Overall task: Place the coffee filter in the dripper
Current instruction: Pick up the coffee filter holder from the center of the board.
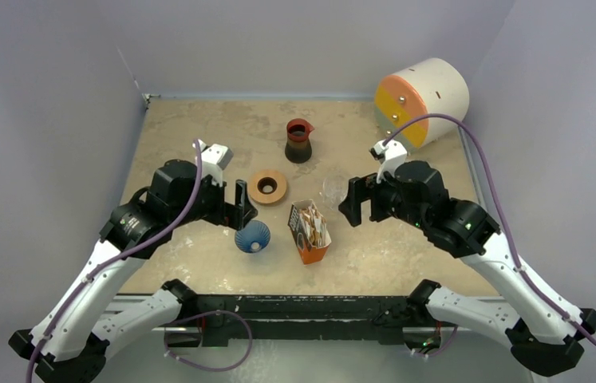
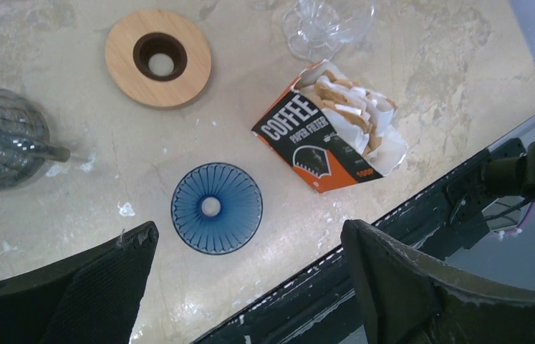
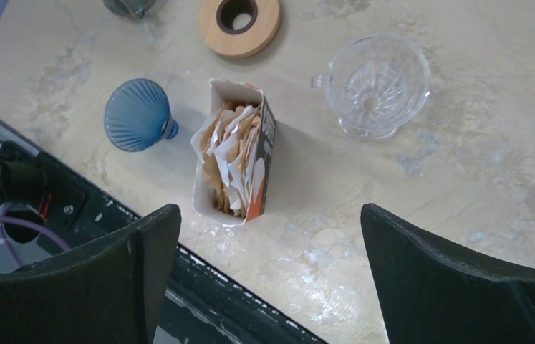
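Observation:
I should keep my right gripper going, since its open fingers are lined up across the box's thin side (image 3: 258,156), until it gets to that side's near end (image 3: 248,213) and closes there.
The dripper (image 1: 252,236), a deep-blue ribbed cone, stands near the table's front, left of centre. In the left wrist view the dripper (image 2: 216,208) shows its mouth and nothing inside. Coffee filters (image 2: 354,115) stick out of an orange and black box (image 1: 310,231) just right of it. The right wrist view also shows the dripper (image 3: 135,115) and the filters (image 3: 232,154) in their box. My left gripper (image 1: 242,209) hovers open just above and left of the dripper, empty (image 2: 248,236). My right gripper (image 1: 362,209) hovers open to the right of the box, empty (image 3: 270,215).
A tan wooden ring (image 1: 267,186) lies behind the dripper. A clear glass cup (image 1: 334,187) sits behind the box, close to my right gripper. A dark carafe (image 1: 298,141) stands further back. A large white, orange and yellow cylinder (image 1: 420,100) lies at the back right corner.

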Tool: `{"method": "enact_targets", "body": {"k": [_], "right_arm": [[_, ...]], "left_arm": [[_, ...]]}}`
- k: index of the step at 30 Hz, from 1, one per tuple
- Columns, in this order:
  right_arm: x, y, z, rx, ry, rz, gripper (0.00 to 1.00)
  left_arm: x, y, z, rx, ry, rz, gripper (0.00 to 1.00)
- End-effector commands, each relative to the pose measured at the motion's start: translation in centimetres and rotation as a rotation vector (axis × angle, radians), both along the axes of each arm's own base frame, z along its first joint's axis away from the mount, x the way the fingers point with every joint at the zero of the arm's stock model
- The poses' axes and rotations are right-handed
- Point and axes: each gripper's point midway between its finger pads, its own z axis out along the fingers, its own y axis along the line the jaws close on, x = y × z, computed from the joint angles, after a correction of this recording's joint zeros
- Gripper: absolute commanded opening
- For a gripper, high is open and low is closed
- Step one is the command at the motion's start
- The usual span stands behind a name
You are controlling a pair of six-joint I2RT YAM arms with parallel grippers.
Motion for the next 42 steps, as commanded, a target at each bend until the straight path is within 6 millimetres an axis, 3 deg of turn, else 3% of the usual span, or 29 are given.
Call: {"method": "enact_targets", "body": {"k": [1, 9, 14, 29, 42], "right_arm": [[-1.3, 0.8, -0.8, 0.016, 0.047, 0.072, 0.99], [-2.6, 1.4, -2.4, 0.015, 0.128, 0.105, 0.99], [-2.9, 1.7, -4.6, -0.024, 0.183, 0.069, 0.96], [-1.8, 4.0, -9.4, -0.212, 0.247, -0.023, 0.63], [-2.1, 5.6, -12.9, -0.217, 0.334, -0.015, 0.39]], "left_arm": [[0.1, 0.6, -0.4, -0.014, -0.028, 0.039, 0.99], [1.0, 2.6, -1.8, 0.015, -0.117, 0.138, 0.99], [1.2, 3.2, -2.1, 0.04, -0.117, 0.165, 0.99], [1.1, 3.6, -2.6, 0.055, -0.108, 0.177, 0.98], [1.3, 3.8, -2.7, 0.071, -0.109, 0.185, 0.98]]}}
